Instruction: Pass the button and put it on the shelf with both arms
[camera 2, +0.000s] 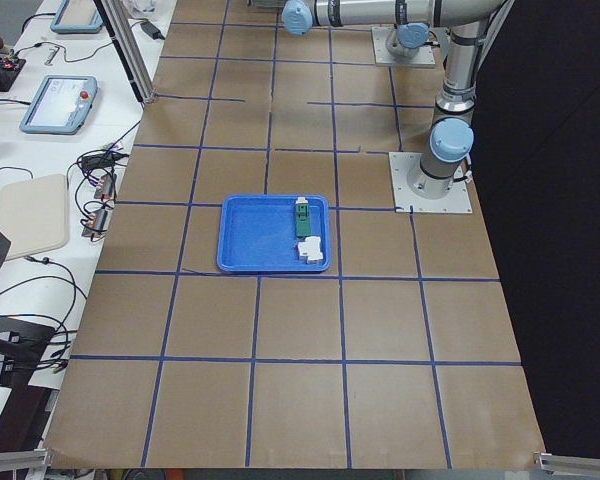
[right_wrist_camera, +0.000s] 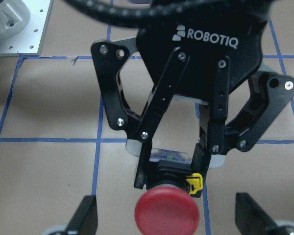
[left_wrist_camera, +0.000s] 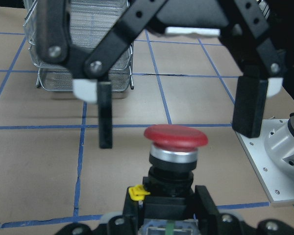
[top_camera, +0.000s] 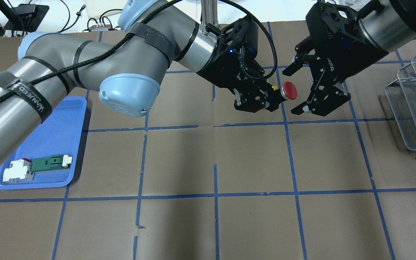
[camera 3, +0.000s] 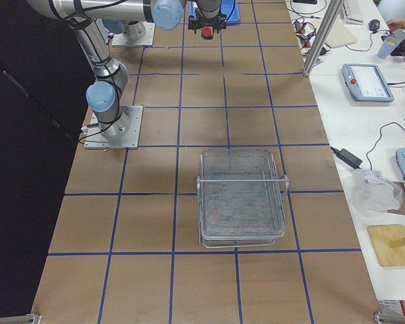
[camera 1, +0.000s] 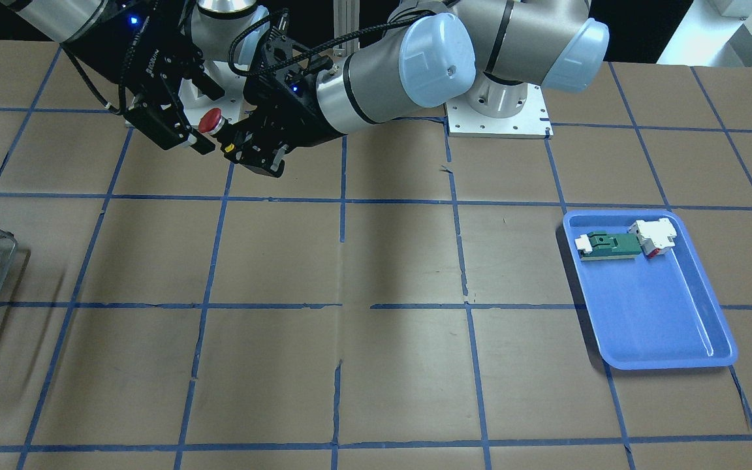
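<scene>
I expect the clear block [right_wrist_camera: 171, 155] and the black body to come along whole when I carry the button by its red cap [camera 1: 210, 120], because the block sits flush against the body.
The button [top_camera: 289, 90], a red cap on a black body with a yellow bit, is held in the air by my left gripper [top_camera: 270, 98], which is shut on its body. The cap points at my right gripper [top_camera: 297, 89], which is open, with one finger on each side of the cap and not touching it. The left wrist view shows the button [left_wrist_camera: 175, 138] and the right fingers [left_wrist_camera: 250, 105] spread wide beyond it. The right wrist view shows the cap [right_wrist_camera: 167, 213] close up. The wire shelf [top_camera: 415, 108] stands at the table's right end and also shows in the exterior right view [camera 3: 241, 196].
A blue tray [top_camera: 49, 133] on the table's left side holds a green-and-white block [top_camera: 51, 162] and a white block with red [top_camera: 16, 173]. Both arm bases [camera 1: 497, 111] stand at the robot's edge of the table. Operator desks with tablets and cables lie beyond the far edge.
</scene>
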### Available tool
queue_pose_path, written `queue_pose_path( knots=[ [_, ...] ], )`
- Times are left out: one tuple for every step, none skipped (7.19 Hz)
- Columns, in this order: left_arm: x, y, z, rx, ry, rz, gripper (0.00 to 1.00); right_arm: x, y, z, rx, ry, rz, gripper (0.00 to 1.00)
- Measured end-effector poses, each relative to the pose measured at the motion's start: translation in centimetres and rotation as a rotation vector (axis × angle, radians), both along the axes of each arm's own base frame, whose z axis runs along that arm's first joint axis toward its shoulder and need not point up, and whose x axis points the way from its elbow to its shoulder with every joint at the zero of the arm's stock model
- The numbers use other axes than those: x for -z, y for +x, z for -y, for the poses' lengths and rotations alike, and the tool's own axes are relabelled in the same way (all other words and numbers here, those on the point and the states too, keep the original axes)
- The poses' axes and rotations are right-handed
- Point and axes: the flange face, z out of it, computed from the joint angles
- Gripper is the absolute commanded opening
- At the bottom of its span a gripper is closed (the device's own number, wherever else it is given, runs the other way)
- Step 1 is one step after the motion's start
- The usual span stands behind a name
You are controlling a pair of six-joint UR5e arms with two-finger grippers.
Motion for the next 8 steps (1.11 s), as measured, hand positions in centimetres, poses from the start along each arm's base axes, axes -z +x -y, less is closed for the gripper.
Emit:
queue_pose_path(
  knots=[
    [0.0,-0.1,0.0,-0.001,0.0,-0.001,0.0,0.0,0.0,0.0,0.01,0.004,0.005,0.74],
    [0.0,-0.2,0.0,-0.003,-0.002,-0.002,0.0,0.0,0.0,0.0,0.014,0.006,0.005,0.48],
    [-0.2,-0.2,-0.1,-0.003,-0.008,-0.005,0.0,-0.2,0.0,0.0,0.014,0.002,0.0,0.28],
    [-0.5,-0.2,-0.2,-0.003,-0.013,-0.006,0.0,-0.4,0.0,-0.2,0.012,-0.006,-0.006,0.11],
    [-0.6,-0.2,-0.2,-0.003,-0.017,-0.009,0.0,-0.6,0.0,-0.4,0.008,-0.014,-0.011,0.0],
    [-0.7,-0.2,-0.3,-0.003,-0.018,-0.01,0.0,-0.8,0.0,-0.5,0.004,-0.02,-0.013,0.0],
    [-0.8,-0.3,-0.4,-0.005,-0.016,-0.011,0.51,-0.9,0.0,-0.5,0.002,-0.029,-0.015,0.0],
    [-0.9,-0.3,-0.5,-0.021,0.005,-0.008,1.0,-1.0,0.0,-0.4,0.002,-0.041,-0.016,0.0]
  ],
)
